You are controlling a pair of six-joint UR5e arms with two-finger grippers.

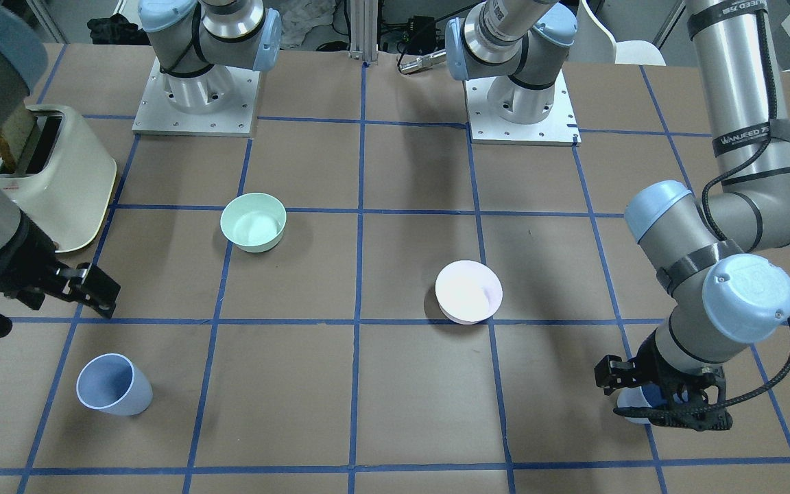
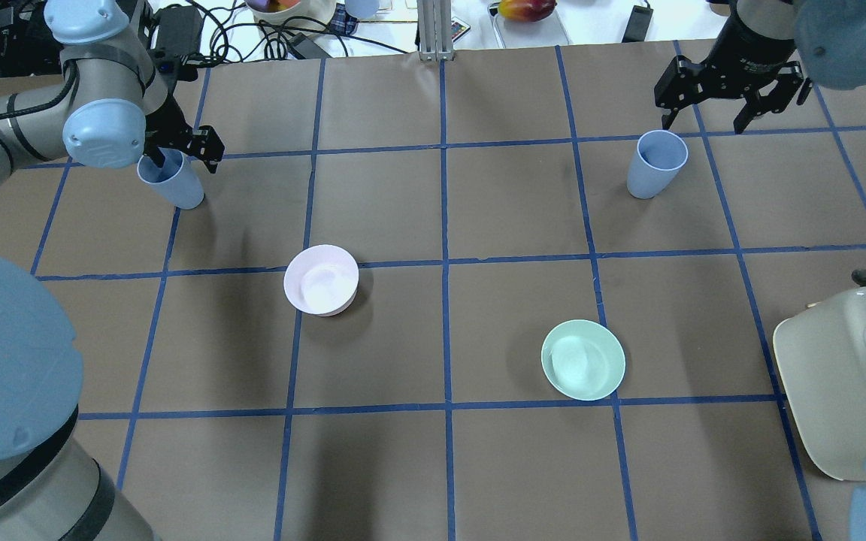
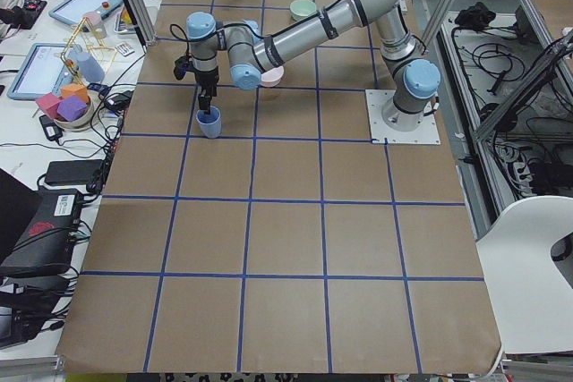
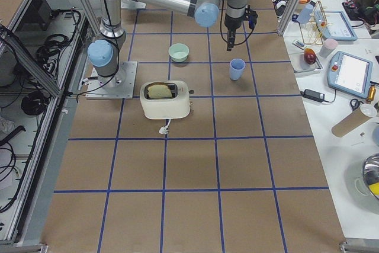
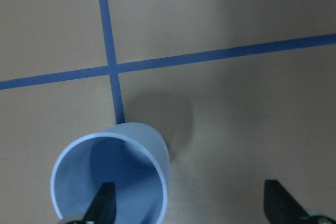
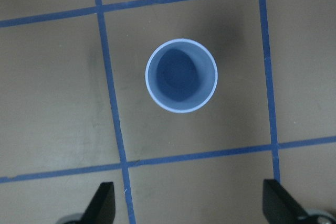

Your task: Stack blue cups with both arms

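Note:
I expect the lone blue cup (image 1: 114, 384) to sink into the other cup when I lower it, with its rim staying above, because it gets narrower toward its base (image 1: 138, 402).
Two blue cups stand upright on the table. The left cup (image 2: 176, 186) sits under my left gripper (image 2: 177, 150). The left wrist view shows that cup (image 5: 142, 150) with one finger (image 5: 104, 203) inside its rim and the other finger (image 5: 278, 205) far outside, so the gripper (image 5: 189, 205) is open. In the front view the gripper (image 1: 662, 401) hides most of this cup (image 1: 633, 405). The right cup (image 2: 655, 165) stands alone. My right gripper (image 2: 704, 113) is open above and beyond it. The right wrist view looks straight down into this cup (image 6: 181, 75).
A pale pink bowl (image 2: 321, 279) and a mint green bowl (image 2: 582, 359) sit between the cups, nearer the robot. A cream toaster (image 2: 839, 391) holding toast stands at the right edge. Blue tape lines grid the brown table (image 2: 440, 466).

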